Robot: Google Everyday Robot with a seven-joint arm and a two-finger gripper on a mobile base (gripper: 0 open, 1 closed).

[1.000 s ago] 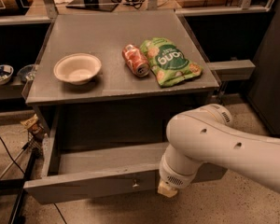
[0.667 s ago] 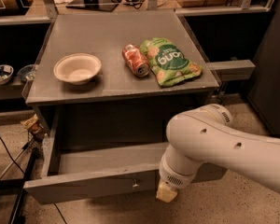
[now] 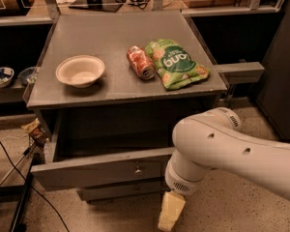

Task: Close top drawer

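Next, I lift my gripper toward the knob (image 3: pixel 138 170) before I push the drawer in, because my gripper is hanging below the top drawer's front panel (image 3: pixel 156 166), away from the knob.
The top drawer (image 3: pixel 96 173) of the grey table is pulled out toward me. Its long flat front panel has a small metal knob (image 3: pixel 137 169) at its centre, and its inside looks dark and empty. My white arm (image 3: pixel 222 151) comes in from the right, in front of the right end of the drawer front. My gripper (image 3: pixel 170 212) hangs below the wrist as a cream-coloured piece. It is just under and in front of the panel's right end, to the right of the knob.
On the tabletop (image 3: pixel 111 33) stand a white bowl (image 3: pixel 80 70), a red can (image 3: pixel 140 62) on its side and a green snack bag (image 3: pixel 176 64). A slimmer drawer front (image 3: pixel 121 191) shows below. Cables and a stand (image 3: pixel 17 178) lie on the floor at left.
The drawer front has slid inward toward the table. My arm has stayed at its right end, with the gripper now reaching lower.
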